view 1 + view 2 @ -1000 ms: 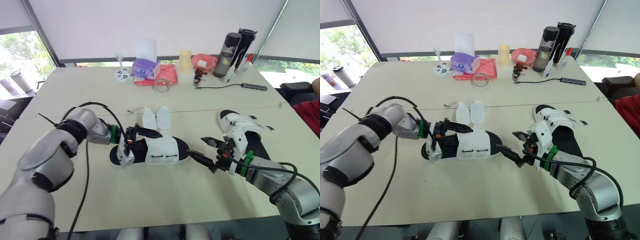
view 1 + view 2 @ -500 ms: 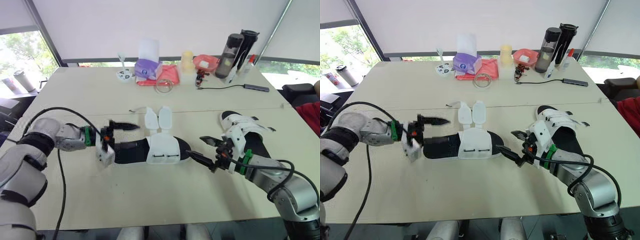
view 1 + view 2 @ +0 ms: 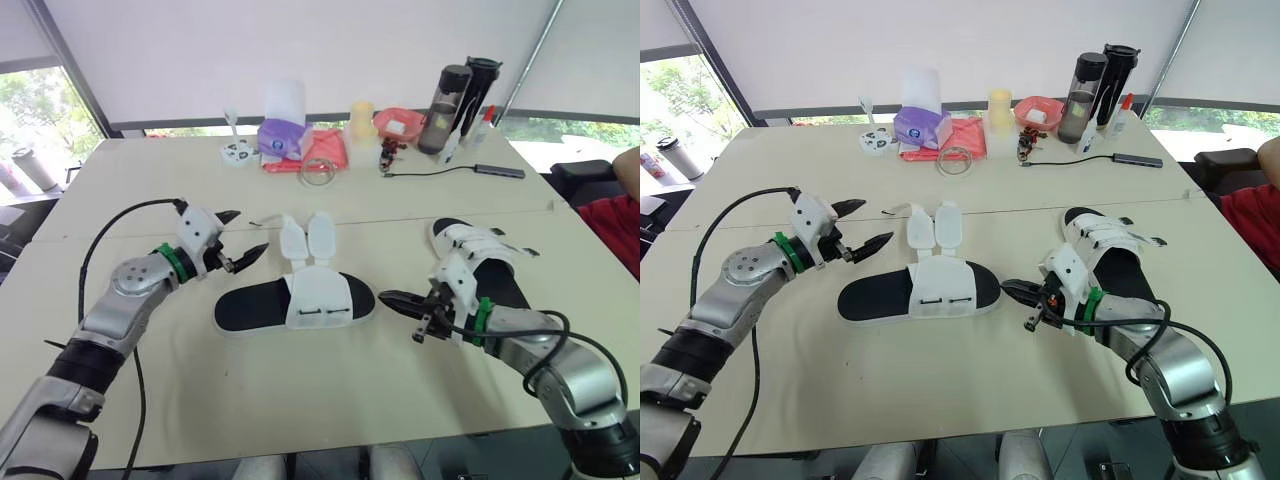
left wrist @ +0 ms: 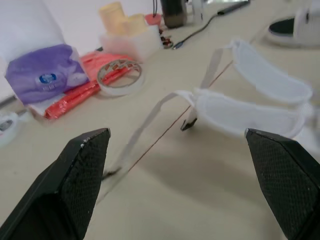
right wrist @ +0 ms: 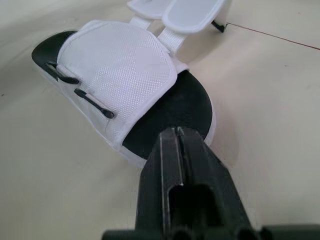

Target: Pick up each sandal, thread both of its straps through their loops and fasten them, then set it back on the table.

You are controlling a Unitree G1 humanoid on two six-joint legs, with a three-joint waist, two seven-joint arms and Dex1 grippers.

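I expect the strap (image 3: 292, 241) by my left gripper to fold over the sandal's upper by itself when I pull it, because a gap (image 3: 307, 243) separates the white straps.
One black-soled sandal (image 3: 296, 302) with a white upper lies flat mid-table, its two white straps (image 3: 306, 236) unfastened and spread toward the back. My left gripper (image 3: 238, 234) hovers open just left of those straps, holding nothing; the left wrist view shows the straps (image 4: 250, 90) between its fingers (image 4: 82, 175). My right gripper (image 3: 386, 297) is shut and empty, its tip just off the sandal's toe (image 5: 170, 120), fingers (image 5: 176, 165) pressed together. A second sandal (image 3: 482, 268) lies beside my right forearm with its straps across the upper.
Along the table's (image 3: 330, 400) back edge stand a purple tissue pack (image 3: 282, 136), red cloth (image 3: 326, 148), a tape roll (image 3: 318, 172), a cup, a red bowl and dark bottles (image 3: 442, 95). A cable with a hub (image 3: 500, 171) lies back right. A person's red sleeve (image 3: 620, 215) is at the right edge.
My left gripper has pulled away from the sandal's heel end and swung up toward the straps, still open. My right gripper has closed. The sandal lies where it was.
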